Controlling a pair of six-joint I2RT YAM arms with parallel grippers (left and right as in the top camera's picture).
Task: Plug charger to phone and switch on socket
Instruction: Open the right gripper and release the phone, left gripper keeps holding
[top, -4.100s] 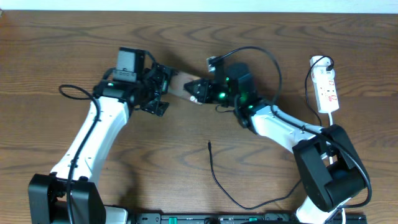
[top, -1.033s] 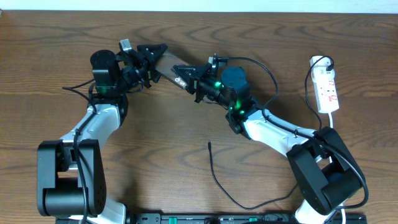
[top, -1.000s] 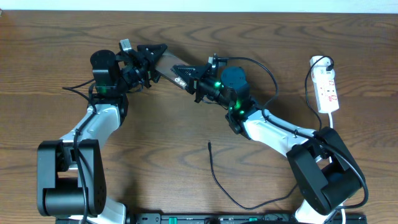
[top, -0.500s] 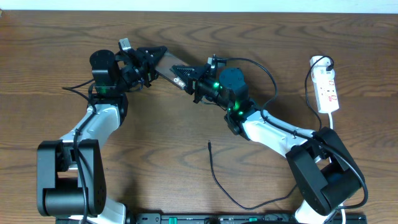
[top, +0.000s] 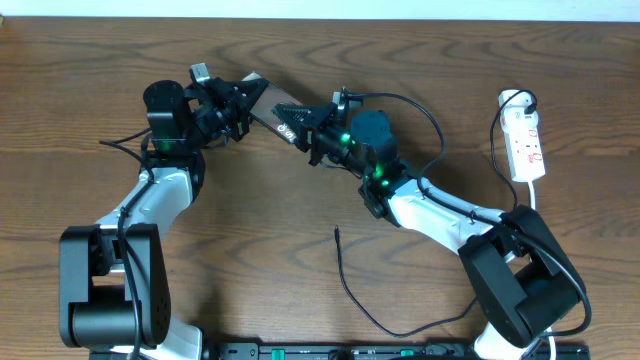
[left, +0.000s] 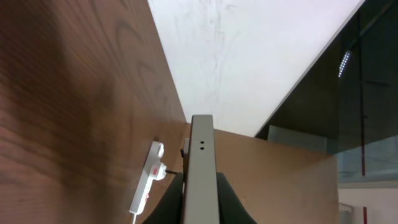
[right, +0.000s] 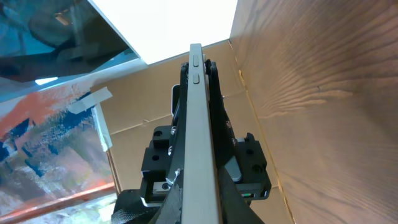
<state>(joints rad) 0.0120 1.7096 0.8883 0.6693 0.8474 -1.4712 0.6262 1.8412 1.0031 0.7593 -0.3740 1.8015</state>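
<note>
The robot's two grippers both hold the phone (top: 276, 103) while the charger lies loose, so the right gripper should leave the phone to the left gripper and grasp the charger's tip (top: 338, 236).
The phone (top: 262, 98) is held flat above the far middle of the table, gripped at both ends. My left gripper (top: 238, 100) is shut on its left end and my right gripper (top: 298, 120) is shut on its right end. In the left wrist view the phone's grey edge (left: 202, 155) rises between my black fingers (left: 231, 202). The right wrist view shows another edge of the phone (right: 198, 112) pinched in my gripper (right: 202, 196). The charger (top: 345, 278) lies loose on the near middle, its tip pointing away. The socket (top: 526, 140) lies at the far right.
The socket (left: 148, 182) also shows in the left wrist view, with a plug in its far end. A white plug with a black lead (top: 514, 99) sits in the socket's far end. Robot cables loop over the right arm (top: 440, 205). The table's far edge meets a white wall.
My left gripper's jaws have closed onto the phone's left end. The right gripper kept its hold, and the phone shifted slightly to the left.
</note>
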